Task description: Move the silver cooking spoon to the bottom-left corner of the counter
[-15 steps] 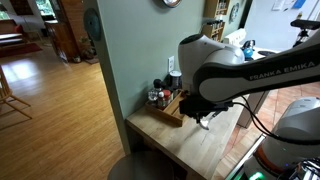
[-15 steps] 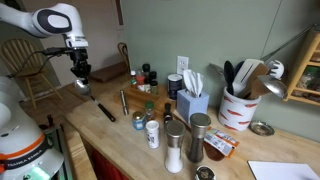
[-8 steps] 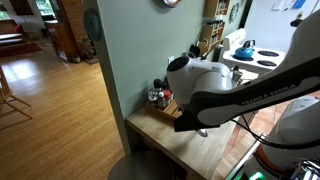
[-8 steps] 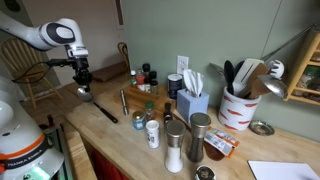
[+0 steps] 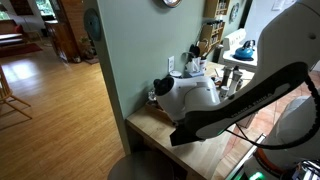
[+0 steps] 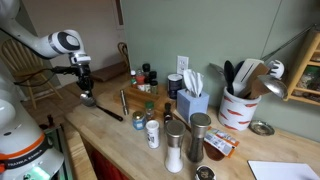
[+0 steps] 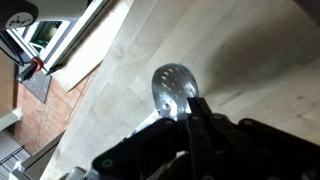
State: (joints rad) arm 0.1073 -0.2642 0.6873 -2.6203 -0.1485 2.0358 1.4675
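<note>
The silver cooking spoon's bowl (image 6: 87, 99) is over clear wood near the counter's corner. My gripper should keep going toward the counter's edge (image 6: 70, 110) and let go of the spoon just inside it.
The silver cooking spoon (image 6: 100, 106) is held over the left end of the light wood counter (image 6: 110, 140). Its round shiny bowl (image 7: 172, 88) shows in the wrist view just past the fingers. Its dark handle slants down to the right toward the counter. My gripper (image 6: 87, 90) is shut on the spoon near the bowl's neck; in the wrist view the fingers (image 7: 196, 112) meet under the bowl. In an exterior view the arm's body (image 5: 195, 95) hides the gripper and the spoon above the counter (image 5: 205, 150).
A wooden tray (image 6: 140, 97) with small bottles stands behind the spoon. To the right are a blue tissue box (image 6: 191, 104), steel shakers (image 6: 198, 137), a white crock of utensils (image 6: 238, 106) and small jars (image 6: 152, 133). The counter's left edge drops to the floor (image 7: 40, 110).
My gripper has moved almost straight down with the spoon, toward the counter. The arm has swung across an exterior view and now blocks the counter's back.
</note>
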